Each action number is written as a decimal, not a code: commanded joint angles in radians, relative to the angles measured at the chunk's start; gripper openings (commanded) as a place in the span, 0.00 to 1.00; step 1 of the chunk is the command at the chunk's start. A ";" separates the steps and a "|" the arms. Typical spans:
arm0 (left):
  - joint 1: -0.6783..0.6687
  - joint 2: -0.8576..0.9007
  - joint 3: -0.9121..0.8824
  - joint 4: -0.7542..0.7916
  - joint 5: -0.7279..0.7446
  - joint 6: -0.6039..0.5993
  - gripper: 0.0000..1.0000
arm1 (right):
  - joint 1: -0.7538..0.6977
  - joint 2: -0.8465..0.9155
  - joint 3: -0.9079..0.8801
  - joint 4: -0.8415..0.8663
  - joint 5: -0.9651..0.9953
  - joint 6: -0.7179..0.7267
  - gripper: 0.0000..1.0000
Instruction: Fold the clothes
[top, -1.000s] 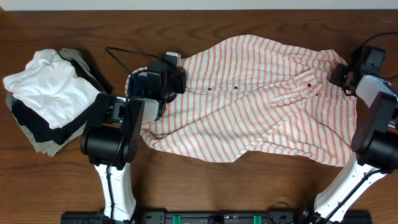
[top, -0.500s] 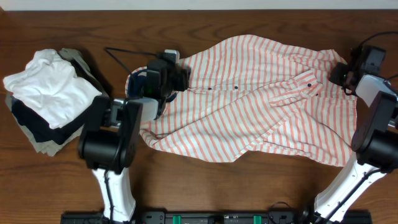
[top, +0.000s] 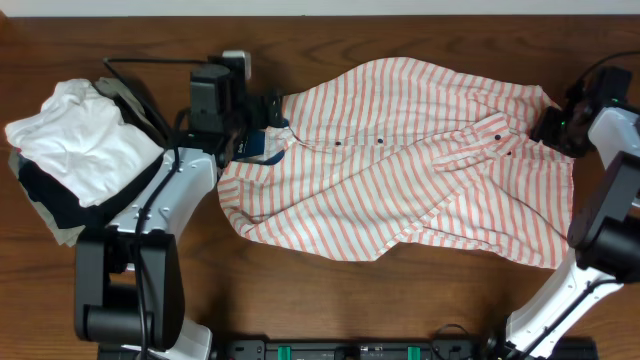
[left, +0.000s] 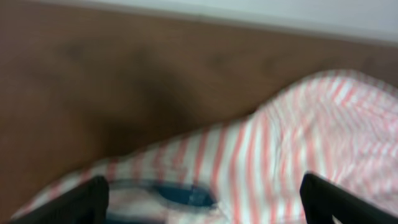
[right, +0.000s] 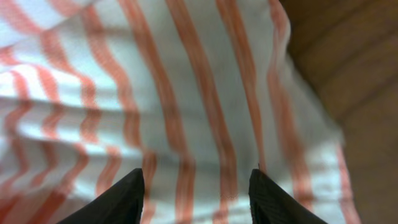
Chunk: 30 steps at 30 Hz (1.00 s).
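Note:
The left gripper's open fingers are hovering by the dark blue collar (top: 264, 147), so the left gripper should move over and pinch the shirt's far edge (top: 306, 97) before folding.
The clothes, a white shirt (top: 420, 170) with orange-red stripes, lie spread over the middle and right of the table, buttons up. Its dark blue inner collar (top: 266, 146) shows at the left end. My left gripper (top: 262, 110) hovers just beyond the collar, jaws wide open. In the left wrist view the collar (left: 186, 194) lies between the far-apart fingertips (left: 74, 202), and that gripper (left: 202, 205) holds nothing. My right gripper (top: 556, 124) stands at the shirt's far right edge. The right wrist view shows it (right: 196, 199) open over flat striped cloth (right: 186, 93).
A stack of folded garments sits at the left: a plain white one (top: 80, 145) on top, black and khaki ones (top: 60, 215) beneath. A dark cable (top: 150, 65) runs from the left arm near the far edge. Bare wood (top: 400, 300) lies in front of the shirt.
Both grippers have opened and let go of the shirt. The left gripper has drawn back left and toward the far edge, uncovering the blue collar. The right gripper has risen slightly.

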 joint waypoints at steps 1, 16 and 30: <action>-0.005 0.013 0.065 -0.068 0.007 0.088 0.98 | -0.008 -0.106 0.039 -0.015 0.002 -0.010 0.54; -0.025 0.168 0.212 -0.075 0.149 0.513 0.98 | 0.040 -0.172 0.039 -0.131 -0.016 -0.018 0.55; -0.060 0.441 0.212 0.178 0.149 0.682 0.98 | 0.066 -0.172 0.039 -0.150 -0.016 -0.018 0.55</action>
